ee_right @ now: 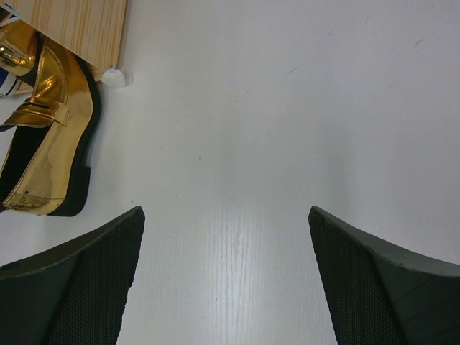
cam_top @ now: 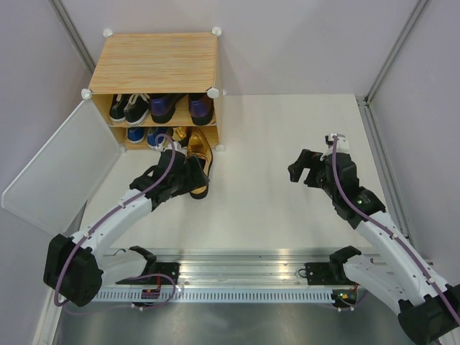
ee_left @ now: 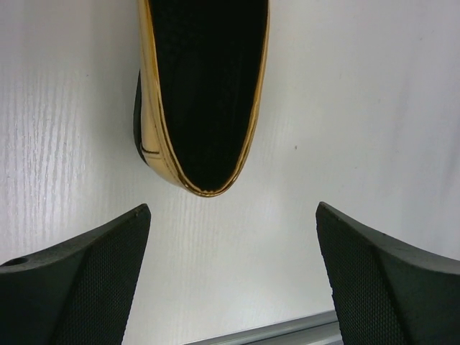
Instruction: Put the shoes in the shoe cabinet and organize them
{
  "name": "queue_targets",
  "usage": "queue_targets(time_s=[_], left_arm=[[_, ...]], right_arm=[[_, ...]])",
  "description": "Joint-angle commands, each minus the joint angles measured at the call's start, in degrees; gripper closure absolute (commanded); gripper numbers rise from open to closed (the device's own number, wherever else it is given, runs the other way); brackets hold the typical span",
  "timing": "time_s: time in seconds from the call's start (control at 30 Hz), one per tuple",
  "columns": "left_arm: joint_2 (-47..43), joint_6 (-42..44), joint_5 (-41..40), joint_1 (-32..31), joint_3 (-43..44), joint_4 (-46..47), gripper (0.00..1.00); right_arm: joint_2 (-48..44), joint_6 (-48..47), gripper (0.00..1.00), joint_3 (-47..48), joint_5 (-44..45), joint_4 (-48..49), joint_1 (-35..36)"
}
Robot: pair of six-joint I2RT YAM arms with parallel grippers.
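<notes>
I should reach past the gold shoe's heel (cam_top: 200,192) with my left gripper, because the heel is outside the cabinet, then grip the shoe's sides (cam_top: 198,154) near its strap and slide the shoe in.
The wood-grain shoe cabinet (cam_top: 154,63) stands at the back left with its front open. Its upper shelf holds black sneakers (cam_top: 128,108) and purple heels (cam_top: 183,108). On the lower shelf are blue sneakers (cam_top: 144,135) and one gold shoe (cam_top: 180,134). Another gold shoe (cam_top: 201,152) (ee_left: 205,93) (ee_right: 47,136) lies on the table just in front of the cabinet, toe toward it. My left gripper (cam_top: 192,180) (ee_left: 231,208) is open right behind its heel end, not touching it. My right gripper (cam_top: 305,172) (ee_right: 225,210) hangs open over bare table, to the right.
The cabinet's pale door (cam_top: 61,169) is swung wide open to the left, beside my left arm. A white corner connector (ee_right: 113,77) marks the cabinet's lower right corner. A metal rail (cam_top: 244,277) runs along the near edge between the arm bases.
</notes>
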Motion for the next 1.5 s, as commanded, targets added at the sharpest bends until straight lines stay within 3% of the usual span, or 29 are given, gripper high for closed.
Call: queue_targets(time_s=[0.0,0.27,0.57,0.8,0.93,1.3,1.47], left_arm=[[-1.57,6.97,3.39,0.02,-3.49,2.68,0.03],[-12.55,10.77,4.38,-0.6,-13.08,12.79,0.04],[-14.4,7.96,2.71,-0.42,-4.13,7.53,0.01],[-16.6,10.5,8.58,0.19,-0.52,2.44,0.01],[-16.17,12.61,8.07,0.19,3.34,-1.79,0.01],[8.85,19.29,0.68,-3.32,19.68,-6.19,0.03],[18.54,19.9,-1.67,-3.67,29.61,-13.83,0.03]], right_arm=[[-0.74,-0.85,0.02,-0.33,-0.74,1.96,-0.09],[-0.66,-0.85,0.02,-0.51,-1.35,2.13,-0.09],[-0.74,-0.85,0.02,-0.68,-1.44,2.4,-0.09],[-1.53,-0.85,0.02,-0.77,-1.18,2.4,-0.17],[-1.1,-0.85,0.02,-0.68,-1.79,2.57,-0.09],[-0.39,-1.12,0.02,-0.51,-1.09,2.66,-0.09],[-1.18,-1.12,0.02,-0.77,0.31,2.49,-0.17]])
